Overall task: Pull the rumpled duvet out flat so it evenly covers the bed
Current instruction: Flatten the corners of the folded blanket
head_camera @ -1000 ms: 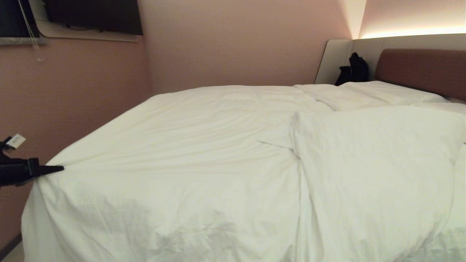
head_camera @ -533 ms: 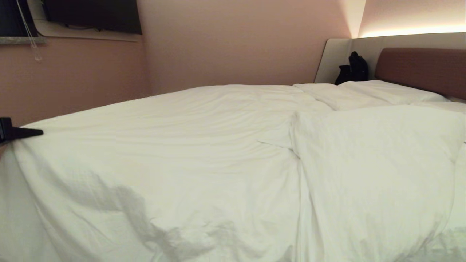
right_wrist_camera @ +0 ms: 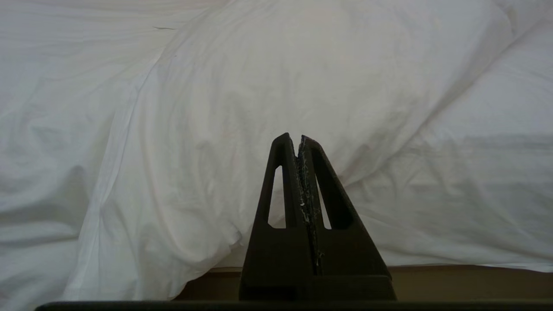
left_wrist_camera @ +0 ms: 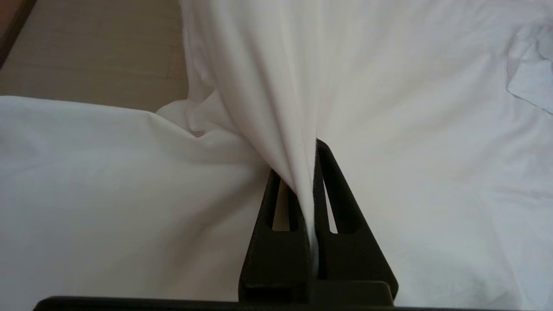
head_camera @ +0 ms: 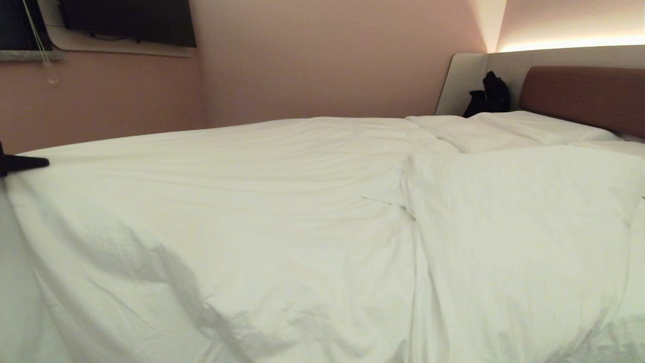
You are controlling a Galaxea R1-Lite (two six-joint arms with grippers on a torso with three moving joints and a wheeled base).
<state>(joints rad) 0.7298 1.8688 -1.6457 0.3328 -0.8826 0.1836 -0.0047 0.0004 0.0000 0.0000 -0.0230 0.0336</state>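
The duvet stretches taut (head_camera: 157,173) from the folded flap to the robot's raised left gripper, so the robot should bring the pinched edge down over the bed's end (head_camera: 75,233) and let go of it.
The white duvet (head_camera: 252,212) lies over the bed, whose brown headboard (head_camera: 579,96) shows at the far right. A thick flap of the duvet (head_camera: 504,227) lies doubled back on the right half. At the far left edge of the head view, my left gripper (head_camera: 43,162) holds the duvet's edge raised and taut. The left wrist view shows this gripper (left_wrist_camera: 302,164) shut on a bunched fold of the duvet (left_wrist_camera: 281,86), with cloth pinched between the fingers. My right gripper (right_wrist_camera: 296,138) is shut and empty, parked low in front of the duvet (right_wrist_camera: 302,77) hanging at the bed's near side.
White pillows (head_camera: 534,128) lie by the headboard. A black bag (head_camera: 489,96) sits in the far corner against the pale panel. Pink walls close in the far and left sides, with a dark screen (head_camera: 126,20) up high. Pale floor (left_wrist_camera: 86,52) shows beside the bed.
My left gripper has risen and drawn leftwards with the duvet's edge, lifting and widening the cloth on the left. The right gripper has stayed still.
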